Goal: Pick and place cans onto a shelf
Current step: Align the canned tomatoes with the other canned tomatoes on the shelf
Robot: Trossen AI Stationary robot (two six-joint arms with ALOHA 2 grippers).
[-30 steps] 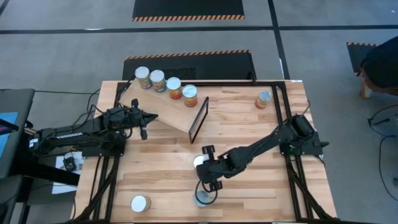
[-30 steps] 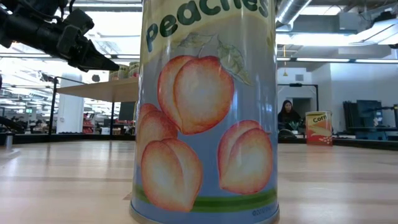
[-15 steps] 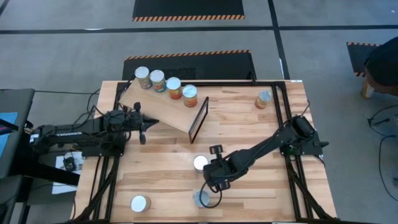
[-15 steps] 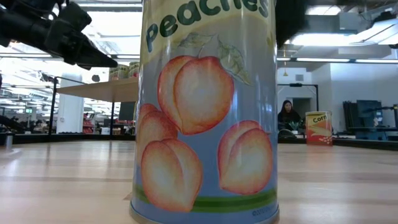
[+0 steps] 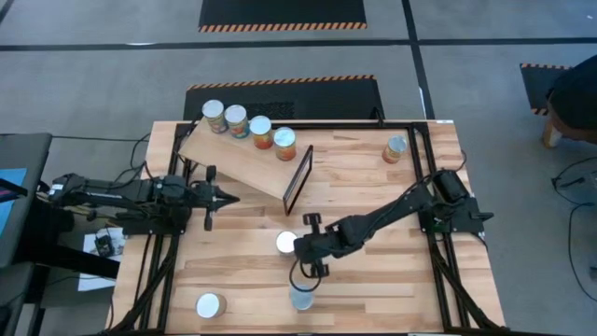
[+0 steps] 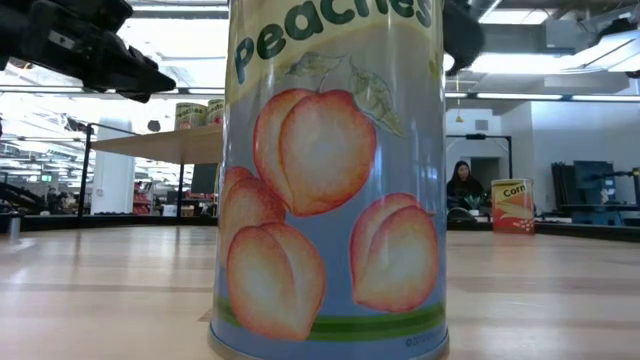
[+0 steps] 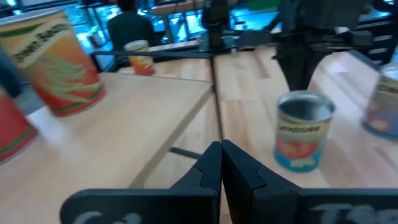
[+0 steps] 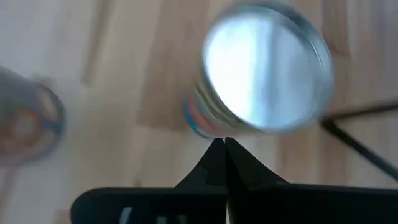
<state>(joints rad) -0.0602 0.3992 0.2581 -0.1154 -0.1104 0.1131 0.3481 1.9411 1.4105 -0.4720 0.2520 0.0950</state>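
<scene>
The robot's closed right gripper is crowding the tomato-label can (image 5: 286,243), so it should move away and the left gripper should bring the can (image 5: 287,252) by its rim to the shelf.
The plywood shelf (image 5: 244,163) slants at the far left with its black frame (image 5: 297,177) at one end; several cans (image 5: 260,132) stand in a row on it. On the table stand a tomato-label can (image 5: 285,243), a peaches can (image 5: 301,297), a can at the front left (image 5: 210,305) and a corn can (image 5: 395,149). My right gripper (image 5: 303,254) is shut, pointing down right beside the tomato-label can (image 8: 264,78). My left gripper (image 5: 229,197) is shut and empty by the shelf's near edge. My right gripper's shut fingertips (image 8: 219,144) point down at the foot of the tomato-label can's side wall (image 8: 205,124). I cannot tell whether they touch it. The can stands upright on the table.
The peaches can (image 6: 330,180) fills the low view close to the table's near edge. Black rails (image 5: 424,177) run along the table's right side. A person (image 6: 462,185) sits in the room behind. Bare tabletop lies between the shelf's frame and the corn can.
My right gripper has come down a little, ending beside the tomato-label can, which now stands a little farther left. My left gripper has drawn back from the shelf toward the near edge, still shut.
</scene>
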